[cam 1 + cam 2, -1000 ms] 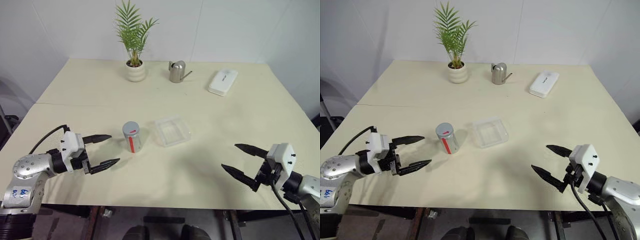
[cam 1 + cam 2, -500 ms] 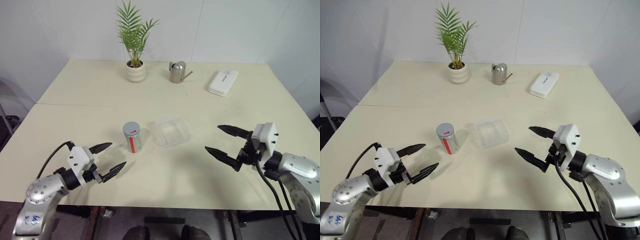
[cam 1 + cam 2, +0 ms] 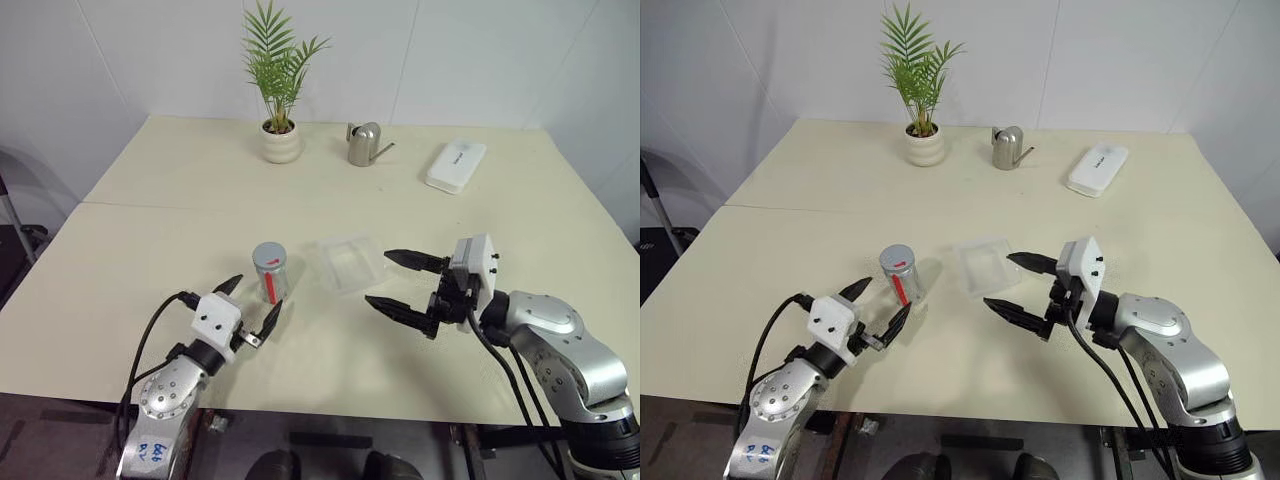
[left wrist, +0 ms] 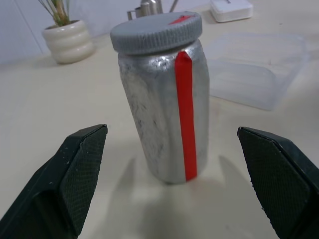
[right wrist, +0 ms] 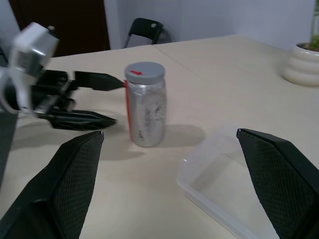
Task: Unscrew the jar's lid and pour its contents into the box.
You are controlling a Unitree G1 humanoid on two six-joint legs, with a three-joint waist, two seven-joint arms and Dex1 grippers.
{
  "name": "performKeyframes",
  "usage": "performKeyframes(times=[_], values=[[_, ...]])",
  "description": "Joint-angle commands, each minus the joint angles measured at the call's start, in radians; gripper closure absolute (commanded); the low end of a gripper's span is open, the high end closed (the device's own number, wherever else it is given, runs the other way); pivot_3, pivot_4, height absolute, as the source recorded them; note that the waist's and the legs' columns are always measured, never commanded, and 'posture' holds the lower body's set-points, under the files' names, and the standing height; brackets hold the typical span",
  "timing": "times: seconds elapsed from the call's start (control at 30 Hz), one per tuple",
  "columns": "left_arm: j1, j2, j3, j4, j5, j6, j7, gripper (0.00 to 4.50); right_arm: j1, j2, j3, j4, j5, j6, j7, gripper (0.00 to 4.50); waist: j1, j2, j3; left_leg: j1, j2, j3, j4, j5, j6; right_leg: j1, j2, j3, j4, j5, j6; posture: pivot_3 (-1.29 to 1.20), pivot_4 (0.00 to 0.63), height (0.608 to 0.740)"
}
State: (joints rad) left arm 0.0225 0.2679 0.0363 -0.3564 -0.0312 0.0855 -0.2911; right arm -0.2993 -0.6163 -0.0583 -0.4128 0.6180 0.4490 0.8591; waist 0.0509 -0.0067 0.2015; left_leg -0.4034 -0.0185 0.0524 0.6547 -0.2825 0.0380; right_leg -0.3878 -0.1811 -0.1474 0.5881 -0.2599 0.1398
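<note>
The mark and red stripe (image 3: pixel 269 288) line up, so when the robot turns the grey lid (image 3: pixel 268 255), the lid's red mark should swing away while the jar's stripe stays where it is.
The jar (image 3: pixel 270 274) stands upright on the table, silvery with a red stripe, and its grey lid (image 4: pixel 156 31) is on. Its contents are hidden inside. The clear box (image 3: pixel 349 262) lies just right of the jar. My left gripper (image 3: pixel 255 298) is open just in front of the jar and points at it. Its fingers (image 4: pixel 82 164) stand wide on either side without touching. My right gripper (image 3: pixel 378 277) is open too, just right of the box, pointing left toward the box and jar with nothing between its fingers.
At the table's far side stand a potted plant (image 3: pixel 281 143), a metal watering can (image 3: pixel 362 145) and a white oblong case (image 3: pixel 455 165). The table's near edge (image 3: pixel 330 408) runs just below both arms. A dark chair (image 5: pixel 147 29) stands beyond the table.
My left gripper has swung right and now points forward at the jar from close by. My right gripper has moved left, up to the box. Both stay open.
</note>
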Motion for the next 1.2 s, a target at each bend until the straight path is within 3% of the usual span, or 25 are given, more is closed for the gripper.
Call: performKeyframes(times=[0.03, 0.37, 0.9, 1.0, 1.2], values=[[-0.063, -0.045, -0.028, 0.045, 0.034, -0.026, 0.058, 0.05, 0.015, 0.006, 0.005, -0.087, 0.037, 0.022, -0.010, 0.00, 0.004, 0.000, 0.000, -0.001, 0.000, 0.000, 0.001, 0.000, 0.000, -0.001, 0.000, 0.000, 0.001, 0.000, 0.000, 0.00, 0.150, 0.740], [-0.120, -0.125, -0.078, 0.111, 0.084, -0.026, 0.134, 0.05, 0.020, 0.023, 0.015, -0.116, 0.042, 0.041, -0.034, 0.00, 0.001, 0.000, 0.000, -0.003, 0.001, 0.004, 0.004, -0.001, 0.002, -0.003, 0.000, 0.003, 0.002, 0.001, 0.001, 0.00, 0.150, 0.740], [-0.247, -0.151, -0.071, 0.261, 0.082, -0.080, 0.169, 0.05, 0.016, 0.032, 0.007, -0.094, 0.026, 0.025, -0.041, 0.00, 0.002, -0.001, 0.000, -0.003, 0.001, 0.006, 0.005, -0.002, 0.003, -0.004, 0.000, 0.004, 0.002, 0.001, 0.001, 0.00, 0.150, 0.740], [-0.276, -0.146, -0.058, 0.291, 0.076, -0.102, 0.164, 0.62, 0.021, 0.036, 0.003, -0.091, 0.021, 0.021, -0.049, 0.00, 0.002, -0.001, 0.000, -0.003, 0.001, 0.006, 0.005, -0.002, 0.003, -0.004, 0.000, 0.004, 0.002, 0.001, 0.001, 0.00, 0.150, 0.740], [-0.280, -0.154, -0.035, 0.313, 0.027, -0.107, 0.139, 2.49, 0.032, 0.038, -0.006, -0.087, 0.022, 0.020, -0.059, 0.00, 0.001, -0.001, 0.000, -0.003, 0.001, 0.007, 0.005, -0.002, 0.003, -0.004, 0.000, 0.004, 0.001, 0.001, 0.001, 0.00, 0.150, 0.740]])
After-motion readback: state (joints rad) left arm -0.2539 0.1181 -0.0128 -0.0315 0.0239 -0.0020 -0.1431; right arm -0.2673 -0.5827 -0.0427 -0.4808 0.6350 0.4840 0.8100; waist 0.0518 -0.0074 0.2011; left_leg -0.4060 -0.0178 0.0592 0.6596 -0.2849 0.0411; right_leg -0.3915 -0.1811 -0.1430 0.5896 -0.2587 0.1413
